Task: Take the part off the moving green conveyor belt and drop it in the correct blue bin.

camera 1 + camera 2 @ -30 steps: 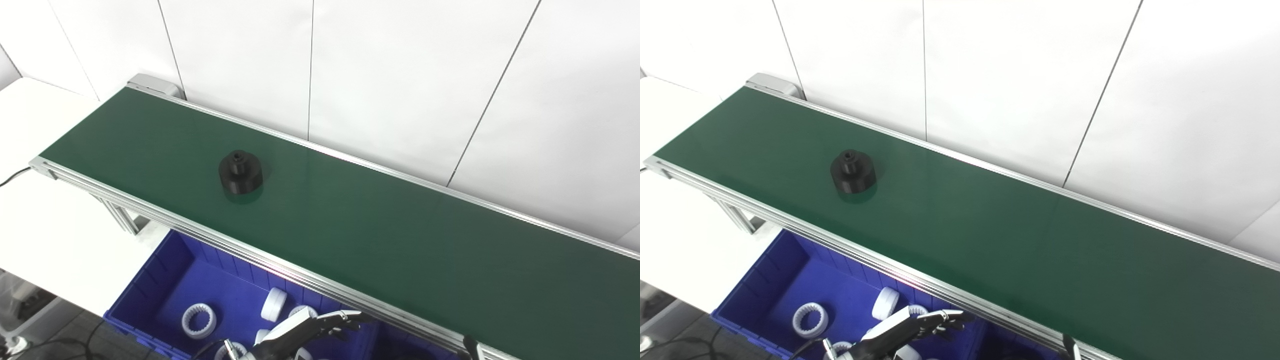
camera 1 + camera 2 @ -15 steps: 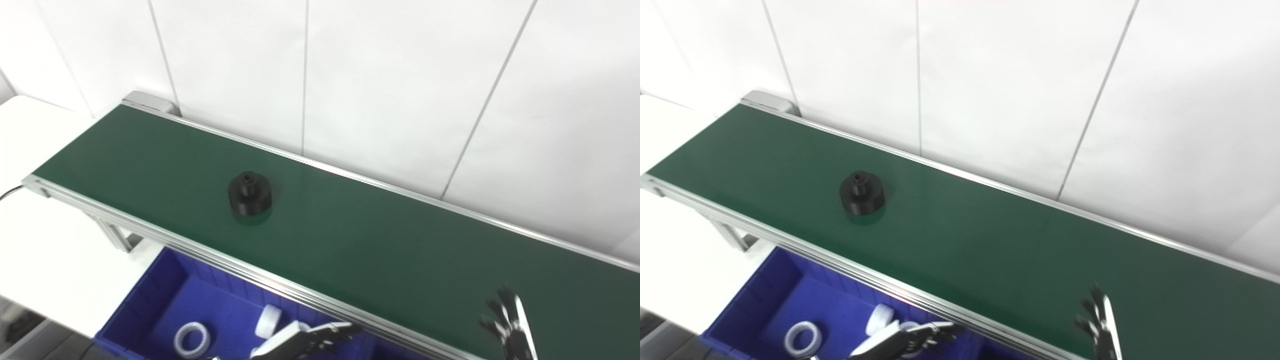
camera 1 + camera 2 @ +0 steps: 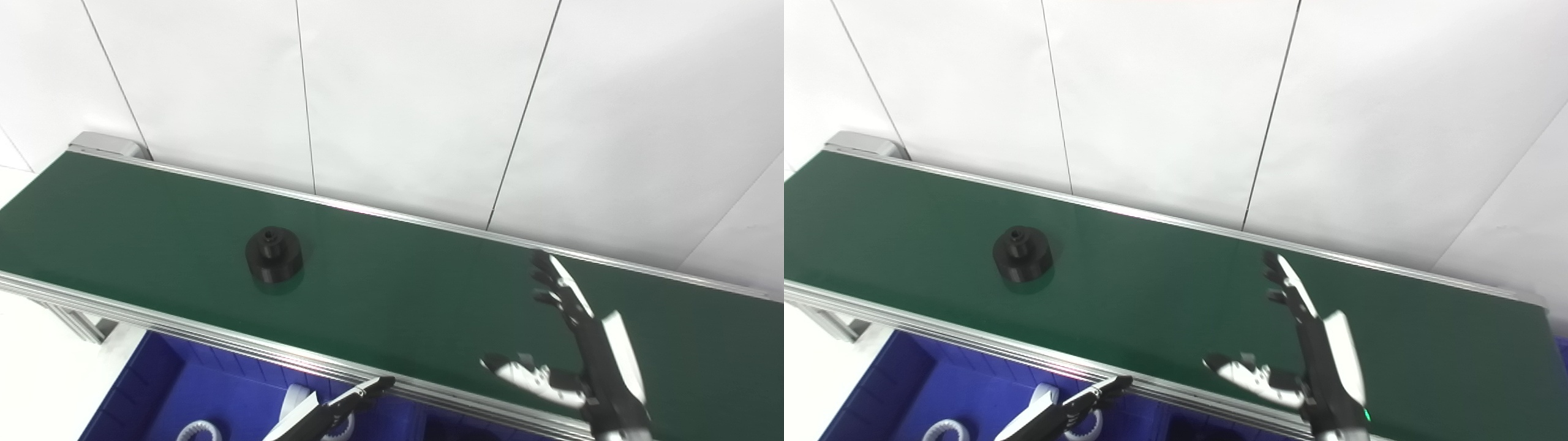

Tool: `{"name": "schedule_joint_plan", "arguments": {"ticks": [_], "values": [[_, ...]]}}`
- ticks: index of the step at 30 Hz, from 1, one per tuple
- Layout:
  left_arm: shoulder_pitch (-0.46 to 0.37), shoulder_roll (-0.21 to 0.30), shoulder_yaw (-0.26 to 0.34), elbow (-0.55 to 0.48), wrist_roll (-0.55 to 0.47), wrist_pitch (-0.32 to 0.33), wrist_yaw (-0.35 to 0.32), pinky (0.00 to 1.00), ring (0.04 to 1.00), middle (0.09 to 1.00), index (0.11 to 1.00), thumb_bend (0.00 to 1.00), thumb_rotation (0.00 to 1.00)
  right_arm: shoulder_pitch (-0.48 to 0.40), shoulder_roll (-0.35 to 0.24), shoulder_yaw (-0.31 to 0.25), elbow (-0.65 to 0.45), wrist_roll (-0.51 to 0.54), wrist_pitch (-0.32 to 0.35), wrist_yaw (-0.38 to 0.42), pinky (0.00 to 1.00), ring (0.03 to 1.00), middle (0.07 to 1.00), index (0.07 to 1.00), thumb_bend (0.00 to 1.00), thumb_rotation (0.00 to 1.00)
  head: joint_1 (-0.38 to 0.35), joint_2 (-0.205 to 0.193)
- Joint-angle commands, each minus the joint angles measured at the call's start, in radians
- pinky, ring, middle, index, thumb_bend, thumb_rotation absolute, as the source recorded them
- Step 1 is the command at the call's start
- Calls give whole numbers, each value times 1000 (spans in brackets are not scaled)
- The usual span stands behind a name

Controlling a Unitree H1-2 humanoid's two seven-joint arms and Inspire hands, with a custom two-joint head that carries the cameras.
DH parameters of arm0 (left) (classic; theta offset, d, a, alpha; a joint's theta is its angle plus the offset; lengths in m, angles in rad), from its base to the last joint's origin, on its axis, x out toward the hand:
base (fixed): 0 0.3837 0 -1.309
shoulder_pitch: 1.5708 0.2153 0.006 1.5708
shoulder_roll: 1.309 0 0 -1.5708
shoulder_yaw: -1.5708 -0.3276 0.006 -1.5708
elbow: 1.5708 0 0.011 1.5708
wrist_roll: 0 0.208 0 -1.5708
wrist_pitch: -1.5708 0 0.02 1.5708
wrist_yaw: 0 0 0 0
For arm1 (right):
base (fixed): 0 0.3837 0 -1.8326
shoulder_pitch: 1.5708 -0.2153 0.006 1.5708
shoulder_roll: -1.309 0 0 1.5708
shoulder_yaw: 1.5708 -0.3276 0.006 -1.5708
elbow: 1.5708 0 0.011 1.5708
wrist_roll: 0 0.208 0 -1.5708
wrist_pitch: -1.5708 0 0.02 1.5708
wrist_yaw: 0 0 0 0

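Dark shapes [image 3: 459,432] can be seen in the blue bin [image 3: 441,418] next to the white rings' bin, so the robot should expect the blue bin to have more black parts in it.
A black round part [image 3: 274,253] with a small hub on top stands on the green conveyor belt [image 3: 392,288], left of centre; it also shows in the right eye view [image 3: 1022,252]. My right hand [image 3: 572,343] is open and empty, raised over the belt's right part with fingers spread, far right of the part. My left hand [image 3: 331,413] is low below the belt's near rail, over the blue bin [image 3: 165,401], fingers extended and holding nothing.
White ring-shaped parts [image 3: 944,430] lie in the blue bin under the belt's near rail [image 3: 245,349]. A white panelled wall runs behind the belt. A white table surface [image 3: 37,380] lies at the lower left.
The camera has swung to the right. My right hand has risen from the bottom edge to over the belt and spread open. The black part has ridden along the belt.
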Motion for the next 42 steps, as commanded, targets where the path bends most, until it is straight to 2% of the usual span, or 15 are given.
{"name": "schedule_joint_plan", "arguments": {"ticks": [1,9,11,17,19,24,27,31,33,39,42], "values": [[-2,16,-2,-36,-16,-42,0,938,962,969,950,714,452,-46,16,11,3,-11,40,13,808,883,916,940,841,325,1,0],[-1,28,-5,-32,-69,-42,-34,932,955,966,947,706,448,-195,27,60,118,-62,113,46,782,854,901,933,859,295,7,10],[0,27,-1,-28,-87,-42,-50,903,947,967,944,710,442,-229,23,80,139,-94,129,55,756,836,894,938,856,335,6,10],[6,28,9,-33,-112,-42,-93,882,935,965,943,717,457,-342,30,132,201,-174,200,94,704,824,897,945,867,371,2,10],[7,27,12,-34,-114,-42,-103,875,931,963,941,723,459,-377,34,146,221,-188,216,105,729,841,901,948,875,383,0,11],[14,24,20,-44,-111,-42,-117,870,927,963,945,709,454,-464,54,173,292,-192,235,122,707,848,918,952,885,387,0,13],[18,24,20,-52,-100,-42,-115,906,935,959,946,710,472,-505,66,183,333,-193,244,133,699,833,915,948,899,387,4,15],[19,23,19,-55,-104,-42,-124,919,943,956,946,702,458,-570,73,213,397,-218,268,164,685,832,929,964,905,426,9,16],[19,22,19,-54,-105,-42,-127,926,946,958,947,697,452,-591,74,224,421,-223,275,169,710,842,916,966,907,439,10,16],[26,24,13,-64,-102,-42,-129,905,935,959,942,713,472,-656,106,261,544,-246,282,162,695,846,913,951,927,424,21,22],[28,24,9,-67,-109,-42,-133,901,931,954,939,712,471,-692,120,281,602,-248,277,170,746,876,927,963,945,430,23,24]]}}
